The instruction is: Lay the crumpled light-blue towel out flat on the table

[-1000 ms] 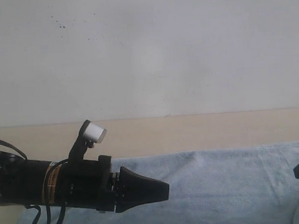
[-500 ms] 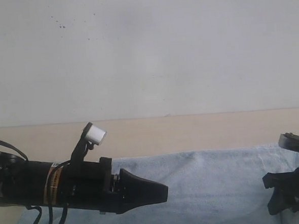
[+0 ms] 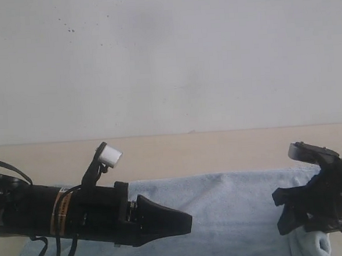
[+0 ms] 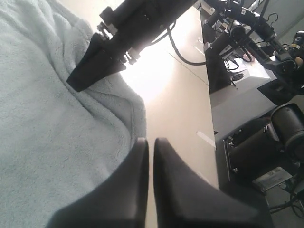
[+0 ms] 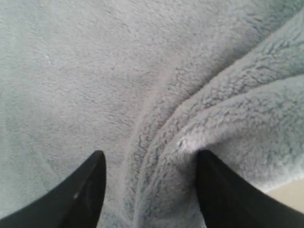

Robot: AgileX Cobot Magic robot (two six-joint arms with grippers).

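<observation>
My right gripper should grip the light-blue towel's end, because it bunches into a raised fold (image 5: 164,159) within the gripper's open fingers, and pull it toward the table beyond.
The light-blue towel (image 3: 234,217) lies along the near part of the beige table (image 3: 219,151), mostly smooth, with its right end bunched into a lump. My left gripper (image 3: 188,220) points right, held well above the towel's left half. In the left wrist view it (image 4: 151,140) is shut on nothing, hanging over the towel's edge (image 4: 47,133) and bare table (image 4: 175,104). My right gripper (image 3: 293,225) is at the towel's right end. In the right wrist view it (image 5: 149,156) is open, its fingers either side of a raised fold of towel (image 5: 118,71).
A white wall (image 3: 167,58) rises behind the table. Past the table's edge in the left wrist view stand grey equipment and other dark arms (image 4: 247,95). The right arm (image 4: 137,23) crosses that view with its tip down on the towel.
The right arm has come in from the right edge and moved left and up over the towel's right end, which is now bunched. The left arm has barely shifted.
</observation>
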